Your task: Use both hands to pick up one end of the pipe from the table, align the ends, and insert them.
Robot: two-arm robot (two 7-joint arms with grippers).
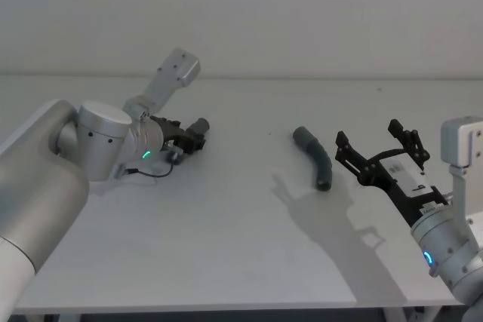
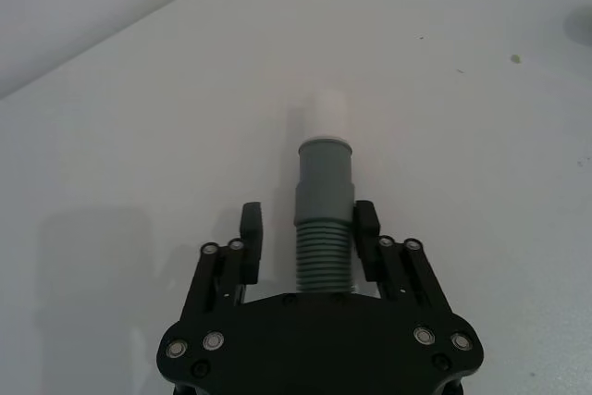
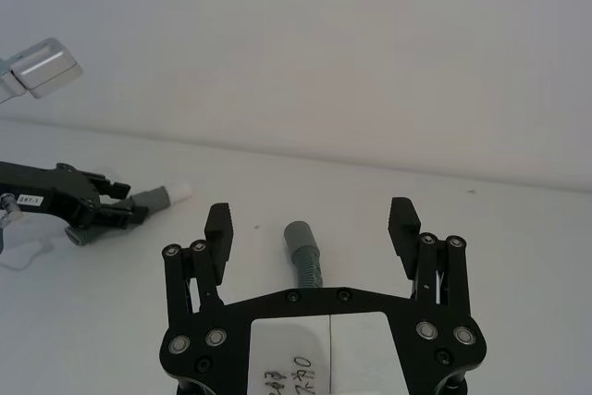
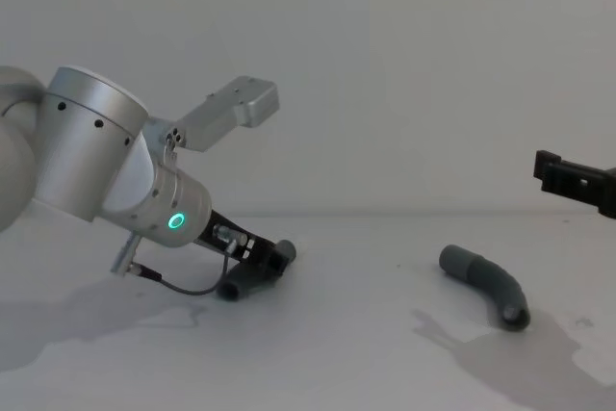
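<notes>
The other ribbed piece lies in an elbow curve (image 4: 496, 282), so when I pick it up, its far end (image 4: 515, 316) will still angle away from the collar.
The short grey pipe piece (image 1: 198, 127) lies on the white table (image 1: 226, 254) at the left, its whitish tip (image 2: 328, 108) pointing away from my left gripper (image 1: 190, 138). That gripper (image 2: 308, 224) is low over the table and open, its fingers on either side of the ribbed end, the right one against the pipe and the left one with a gap. The longer elbow-curved piece (image 1: 315, 157) lies at centre right. My right gripper (image 1: 377, 150) hovers open just right of it, and its wrist view shows the piece's collared end (image 3: 302, 249) ahead between the wide-open fingers (image 3: 219, 224).
The left arm's silver wrist housing (image 1: 175, 72) juts up behind the left gripper. The table's back edge meets a plain wall (image 1: 241, 13). Bare white table surface (image 1: 249, 148) separates the two pieces.
</notes>
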